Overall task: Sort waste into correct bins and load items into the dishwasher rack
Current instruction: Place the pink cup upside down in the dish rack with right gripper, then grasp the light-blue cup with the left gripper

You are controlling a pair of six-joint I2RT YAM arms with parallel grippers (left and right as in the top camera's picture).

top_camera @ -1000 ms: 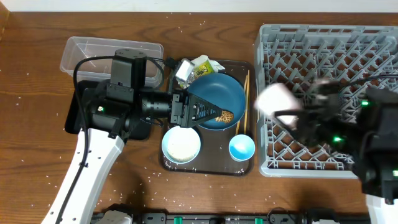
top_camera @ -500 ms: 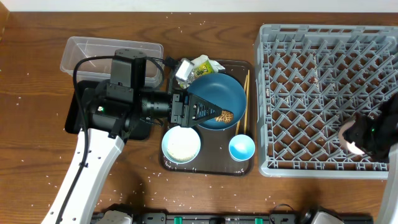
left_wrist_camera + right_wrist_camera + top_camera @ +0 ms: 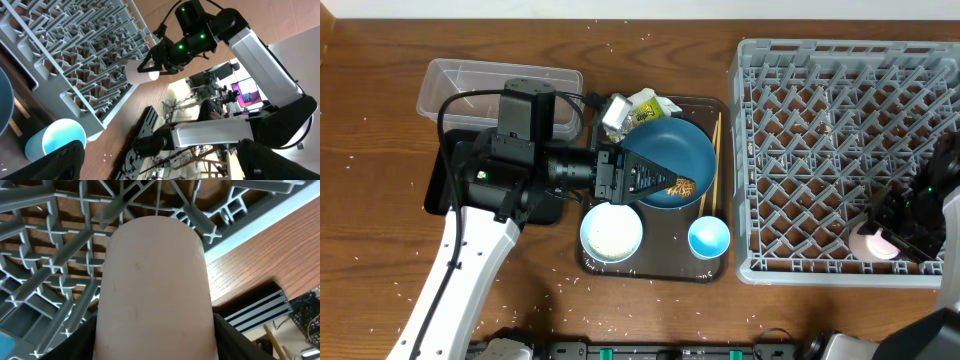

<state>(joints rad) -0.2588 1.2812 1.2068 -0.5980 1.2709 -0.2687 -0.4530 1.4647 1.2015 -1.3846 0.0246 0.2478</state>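
The robot's right gripper has hold of the pink cup at the rack (image 3: 872, 244), so next the left gripper picks up the light blue cup (image 3: 709, 237) and hands it over to the right gripper.
My right gripper (image 3: 892, 225) is shut on the small pink cup (image 3: 873, 243) and holds it on its side at the front right corner of the grey dishwasher rack (image 3: 840, 70). In the right wrist view the cup (image 3: 155, 280) fills the space between the fingers (image 3: 155, 347), over the rack's front edge (image 3: 45, 265). My left gripper (image 3: 620, 175) is open and empty above the left part of the dark blue dish (image 3: 675, 145). The left wrist view shows the light blue cup (image 3: 52, 142) and the held pink cup (image 3: 142, 72).
A dark brown serving tray (image 3: 655, 268) holds the dish, a white bowl (image 3: 611, 232), the light blue cup (image 3: 708, 237), chopsticks (image 3: 715, 160), a crumpled wrapper (image 3: 645, 105) and a brown food piece (image 3: 682, 187). A clear tub (image 3: 470, 80) and a black tray (image 3: 438, 190) lie at the left.
My right gripper has carried the pink cup from the rack's left side to its front right corner and lowered it. The left arm has not moved.
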